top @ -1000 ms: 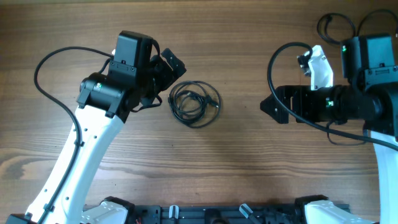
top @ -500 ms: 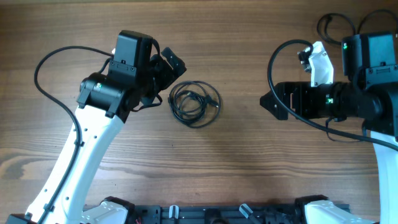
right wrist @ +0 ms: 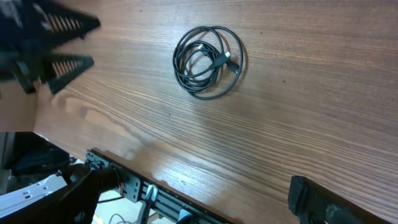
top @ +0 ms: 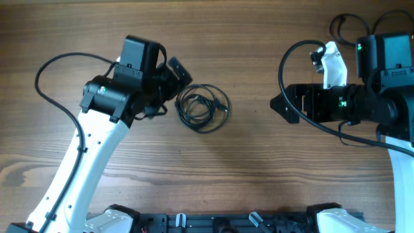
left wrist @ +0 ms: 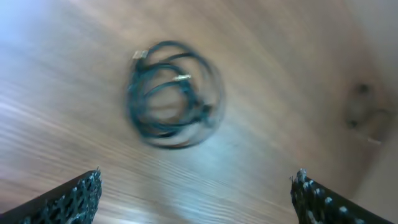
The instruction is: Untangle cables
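The black coiled bundle lies clear in front of my left gripper's open fingers. I should keep going down until they are on both sides of the bundle's near edge, and then close them.
The cables lie as one small black coiled bundle with small plug ends on the wooden table, between the two arms. My left gripper hovers just left of the bundle, open and holding nothing. In the left wrist view the cables look blurred, ahead of the left gripper. My right gripper is open and points left, a good way right of the bundle. From the right wrist the cables sit far ahead of the right gripper.
A black rail runs along the table's front edge. Thick black arm wires loop at the left and at the right. The left arm's open fingers show at the top left of the right wrist view.
The left gripper has shifted slightly beside the bundle and its wrist view is blurred by motion. The right arm edged a little toward the back early on. The cables have not moved.
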